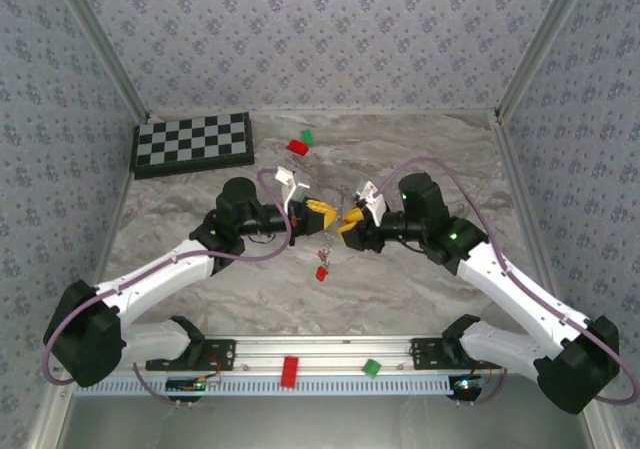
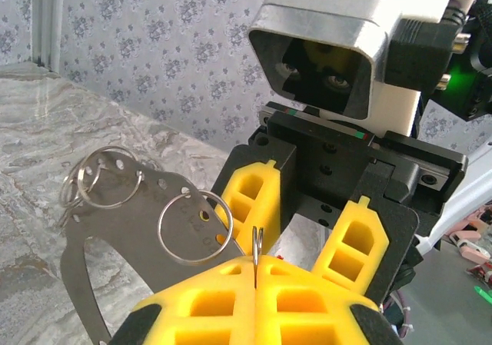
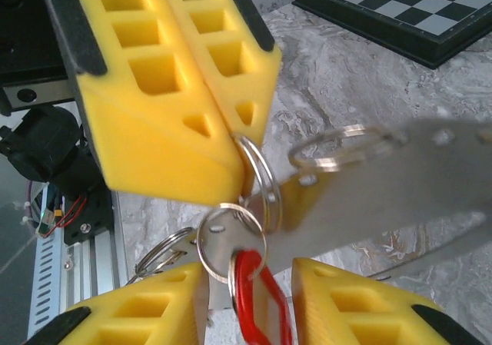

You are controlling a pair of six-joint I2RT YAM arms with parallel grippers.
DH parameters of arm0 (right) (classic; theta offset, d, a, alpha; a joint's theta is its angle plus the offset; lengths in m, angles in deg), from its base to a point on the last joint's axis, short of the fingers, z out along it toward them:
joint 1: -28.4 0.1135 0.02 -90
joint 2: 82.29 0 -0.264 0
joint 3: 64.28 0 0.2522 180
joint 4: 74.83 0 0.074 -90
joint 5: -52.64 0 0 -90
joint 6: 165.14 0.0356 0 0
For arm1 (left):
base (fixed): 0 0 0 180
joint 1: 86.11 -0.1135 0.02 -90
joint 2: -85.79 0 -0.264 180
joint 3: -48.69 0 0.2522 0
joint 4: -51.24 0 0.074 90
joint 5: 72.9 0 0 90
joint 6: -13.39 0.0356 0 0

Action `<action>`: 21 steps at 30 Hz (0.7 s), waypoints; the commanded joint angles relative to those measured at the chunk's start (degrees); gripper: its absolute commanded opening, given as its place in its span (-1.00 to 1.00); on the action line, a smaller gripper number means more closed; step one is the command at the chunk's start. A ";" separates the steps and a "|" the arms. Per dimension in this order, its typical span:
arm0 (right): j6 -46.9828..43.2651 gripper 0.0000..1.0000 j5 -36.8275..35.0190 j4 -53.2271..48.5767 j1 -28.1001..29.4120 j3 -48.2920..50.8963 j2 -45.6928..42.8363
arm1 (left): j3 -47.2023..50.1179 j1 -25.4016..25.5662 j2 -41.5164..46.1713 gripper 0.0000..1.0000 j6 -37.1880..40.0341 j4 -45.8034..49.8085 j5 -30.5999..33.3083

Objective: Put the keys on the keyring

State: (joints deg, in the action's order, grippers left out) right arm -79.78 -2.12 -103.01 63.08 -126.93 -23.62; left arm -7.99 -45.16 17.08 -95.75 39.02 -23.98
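Observation:
The split ring's coils (image 3: pixel 264 177) are apart above the red key, so my right gripper should hold the split ring (image 3: pixel 274 218) to let my left gripper open and take hold of it again.
Both grippers meet above the middle of the table. My left gripper (image 1: pixel 325 216) (image 2: pixel 256 267) is shut on a thin silver split ring (image 2: pixel 257 241) of the keyring, a dull grey band (image 2: pixel 115 222) (image 3: pixel 400 187) with holes and several rings. My right gripper (image 1: pixel 347 224) (image 3: pixel 247 274) faces it, open. A red-headed key (image 3: pixel 260 303) hangs from a ring between its yellow fingers (image 3: pixel 350 306) with a gap on each side. From above, a red key (image 1: pixel 321 273) shows just nearer than the grippers; I cannot tell whether it hangs or lies.
A chessboard (image 1: pixel 193 144) lies at the back left. A red block (image 1: pixel 297 147) and a green block (image 1: pixel 308 137) sit behind the grippers. On the near rail are a red block (image 1: pixel 289 369) and a green block (image 1: pixel 371 368). Patterned walls enclose the table.

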 commanded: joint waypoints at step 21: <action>20.17 -0.46 14.14 27.47 -6.67 7.24 -0.70 | -0.44 0.49 2.44 -1.00 -0.11 -3.13 0.20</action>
State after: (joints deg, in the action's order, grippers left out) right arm -61.38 9.75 -78.88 55.82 -120.11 -24.82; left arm -7.97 -45.09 17.85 -95.77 39.05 -23.77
